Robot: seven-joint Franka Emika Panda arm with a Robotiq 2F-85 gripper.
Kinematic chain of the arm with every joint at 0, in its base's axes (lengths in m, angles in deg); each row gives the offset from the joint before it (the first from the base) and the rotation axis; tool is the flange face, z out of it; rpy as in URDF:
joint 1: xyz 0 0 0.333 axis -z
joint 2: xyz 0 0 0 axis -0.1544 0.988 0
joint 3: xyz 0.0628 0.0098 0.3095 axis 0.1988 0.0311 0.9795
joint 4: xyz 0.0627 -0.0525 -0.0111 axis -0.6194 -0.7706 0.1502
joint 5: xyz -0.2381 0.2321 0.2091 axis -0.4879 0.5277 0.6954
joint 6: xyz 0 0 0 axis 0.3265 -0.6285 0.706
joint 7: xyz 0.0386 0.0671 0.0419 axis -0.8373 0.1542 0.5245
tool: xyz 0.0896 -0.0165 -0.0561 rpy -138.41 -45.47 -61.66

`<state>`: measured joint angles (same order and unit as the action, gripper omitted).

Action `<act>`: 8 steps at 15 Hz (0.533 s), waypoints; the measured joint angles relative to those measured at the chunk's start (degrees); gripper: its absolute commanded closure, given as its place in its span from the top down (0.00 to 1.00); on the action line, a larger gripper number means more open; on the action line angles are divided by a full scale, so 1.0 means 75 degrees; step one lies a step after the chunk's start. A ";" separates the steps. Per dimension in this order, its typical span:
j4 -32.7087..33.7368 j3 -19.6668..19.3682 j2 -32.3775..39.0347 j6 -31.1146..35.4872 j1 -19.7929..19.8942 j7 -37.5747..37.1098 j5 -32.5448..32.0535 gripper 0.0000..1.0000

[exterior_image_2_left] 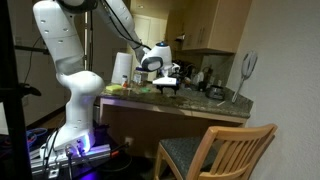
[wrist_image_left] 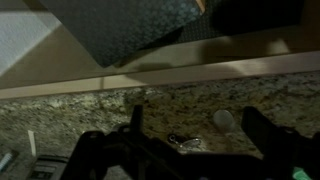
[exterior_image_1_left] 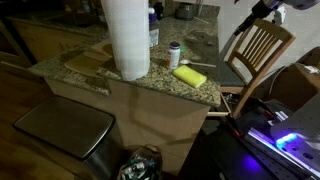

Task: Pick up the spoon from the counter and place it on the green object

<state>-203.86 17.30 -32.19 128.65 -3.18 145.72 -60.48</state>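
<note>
The spoon's bowl is off toward a finger and my gripper hangs too close to the counter's edge (wrist_image_left: 165,77), so I should move inward and center over the bowl before I go down.
The yellow-green sponge-like block (exterior_image_1_left: 189,75) lies near the front edge of the granite counter (exterior_image_1_left: 150,85). A thin pale spoon-like shape (exterior_image_1_left: 200,62) lies just behind it; I cannot make it out clearly. My gripper (exterior_image_2_left: 166,86) hangs over the counter (exterior_image_2_left: 190,103), well along it from the block. In the wrist view the gripper (wrist_image_left: 200,128) is open and empty, its two dark fingers wide apart above the granite (wrist_image_left: 80,115). A small shiny metal thing (wrist_image_left: 183,141) and a pale round thing (wrist_image_left: 224,120) lie between them. The block is out of the wrist view.
A tall paper towel roll (exterior_image_1_left: 127,38) and a small white can (exterior_image_1_left: 175,52) stand on the counter. A wooden chair (exterior_image_1_left: 255,55) stands at its end, a metal bin (exterior_image_1_left: 62,130) in front. Bottles and a pan (exterior_image_2_left: 215,92) crowd the counter's far part.
</note>
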 measured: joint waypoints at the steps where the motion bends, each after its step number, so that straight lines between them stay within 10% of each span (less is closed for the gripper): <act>1: 0.0000 -0.0355 -0.0064 0.0003 -0.0405 0.0554 0.0277 1.00; 8: 0.0000 -0.1069 -0.0156 -0.0028 -0.0998 0.1380 0.0508 1.00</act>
<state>-203.86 9.28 -33.36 128.43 -10.67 156.07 -56.67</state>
